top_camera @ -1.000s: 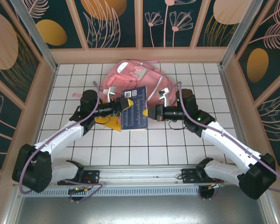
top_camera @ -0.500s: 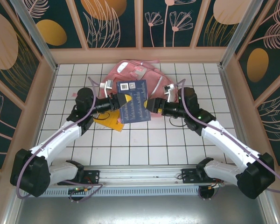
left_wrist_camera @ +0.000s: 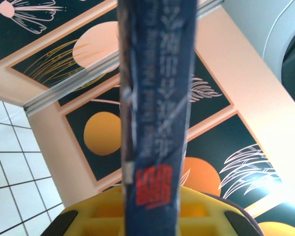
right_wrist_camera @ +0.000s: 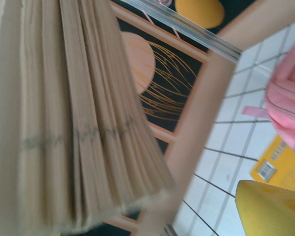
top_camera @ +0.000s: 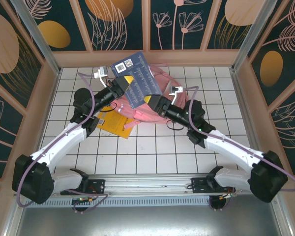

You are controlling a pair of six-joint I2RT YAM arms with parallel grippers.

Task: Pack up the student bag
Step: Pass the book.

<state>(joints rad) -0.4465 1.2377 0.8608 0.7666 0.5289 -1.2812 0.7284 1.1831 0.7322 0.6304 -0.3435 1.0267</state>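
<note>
My right gripper needs to grab the book's lower corner (top_camera: 156,91) while my left gripper is on the book's spine (left_wrist_camera: 155,123) above the student bag. My left gripper will open the bag after that.
The student bag (top_camera: 163,84), pink, lies on the white tiles at the back, partly hidden by the arms. A dark blue book (top_camera: 138,78) is held high over it, tilted. My left gripper (top_camera: 124,85) is shut on the book's left edge. In the left wrist view the blue spine (left_wrist_camera: 155,98) with red lettering stands upright between the yellow fingers (left_wrist_camera: 88,221). My right gripper (top_camera: 153,102) is open just under the book's lower right corner. The right wrist view has the fanned page edges (right_wrist_camera: 73,123) on the left and one yellow finger (right_wrist_camera: 270,206) apart from them, with the bag (right_wrist_camera: 290,98) beyond.
A yellow flat booklet (top_camera: 114,126) lies on the tiles left of the bag, below my left arm, and shows as well as a yellow booklet (right_wrist_camera: 280,167) in the right wrist view. Wooden walls with dark floral panels close in the back and sides (top_camera: 147,56).
The book has gone up and back, from the table's middle to high over the bag. My left gripper closed on it and my right gripper let go and opened.
</note>
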